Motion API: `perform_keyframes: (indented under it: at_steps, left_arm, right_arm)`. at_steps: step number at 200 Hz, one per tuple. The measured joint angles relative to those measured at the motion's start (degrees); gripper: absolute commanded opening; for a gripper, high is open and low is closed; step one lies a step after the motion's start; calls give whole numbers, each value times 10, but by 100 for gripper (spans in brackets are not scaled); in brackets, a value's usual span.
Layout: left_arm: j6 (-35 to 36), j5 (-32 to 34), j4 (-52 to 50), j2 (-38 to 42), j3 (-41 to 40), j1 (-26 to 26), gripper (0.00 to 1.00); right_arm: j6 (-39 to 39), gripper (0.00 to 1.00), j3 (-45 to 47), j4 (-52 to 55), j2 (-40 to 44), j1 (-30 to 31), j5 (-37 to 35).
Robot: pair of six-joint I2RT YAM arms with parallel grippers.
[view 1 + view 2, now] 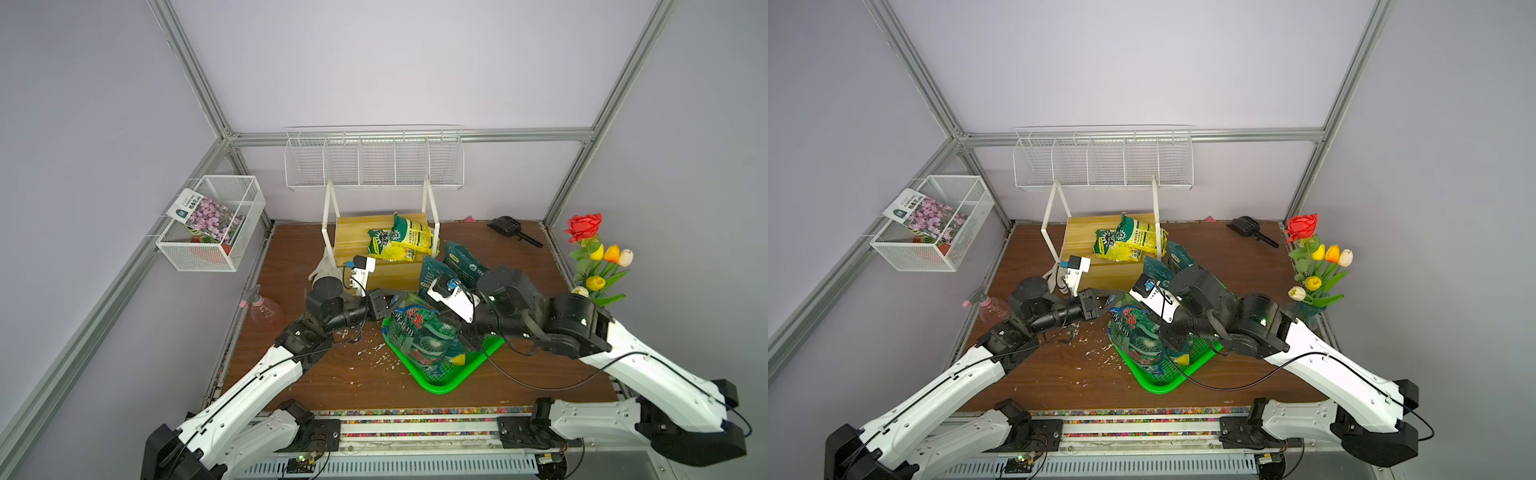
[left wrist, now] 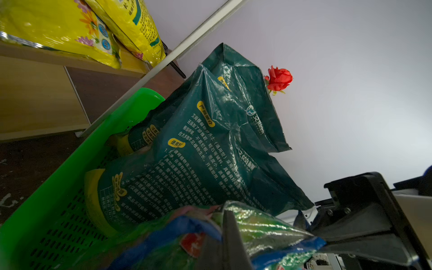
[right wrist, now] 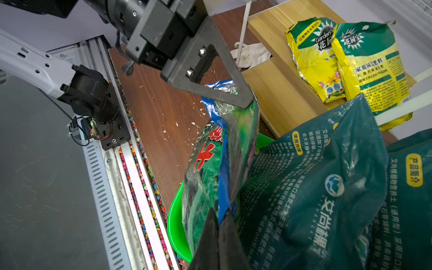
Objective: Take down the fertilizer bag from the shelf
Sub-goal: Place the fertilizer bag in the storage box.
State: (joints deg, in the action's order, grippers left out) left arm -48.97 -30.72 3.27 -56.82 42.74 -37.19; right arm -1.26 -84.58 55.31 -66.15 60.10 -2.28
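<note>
My left gripper should now go down until the shiny green bag (image 1: 424, 334) stands inside the green tray (image 1: 436, 385), because the shiny green bag hangs upright over the green tray, in front of the dark green bags.
The shelf (image 1: 353, 237) (image 1: 1084, 237) stands at the back of the table. Two yellow-and-green fertilizer bags (image 1: 401, 241) (image 1: 1129, 243) (image 3: 346, 60) lie on its top board. In front of it a shiny green bag with a blue edge (image 1: 419, 332) (image 1: 1136, 332) (image 3: 205, 168) stands over a green tray (image 1: 440, 384). My left gripper (image 1: 386, 305) (image 2: 228, 217) is shut on its upper edge. My right gripper (image 3: 219, 219) is shut on the same edge, further along. Neither gripper touches the yellow bags.
Two dark green bags (image 1: 457, 257) (image 2: 210, 145) lean in the tray behind the held bag. A pink spray bottle (image 1: 266, 311) and a white glove (image 1: 322, 270) lie left. Artificial flowers (image 1: 598, 257) and a black scoop (image 1: 511, 228) sit right. White crumbs (image 1: 374, 353) litter the tabletop.
</note>
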Motion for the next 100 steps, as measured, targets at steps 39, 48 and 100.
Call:
perform_keyframes:
  at_steps: [39, 48, 100]
  left_arm:
    - [16, -9, 20, -48, 4, -16, 0]
    - [19, -12, 22, -54, 4, -18, 0]
    - [31, -10, 17, -54, -5, -18, 0]
  right_arm:
    - [4, 0, 1, 19, 0, 1, -12]
    - [4, 0, 4, 20, 0, 2, -16]
    - [4, 0, 21, 18, -5, 6, -1]
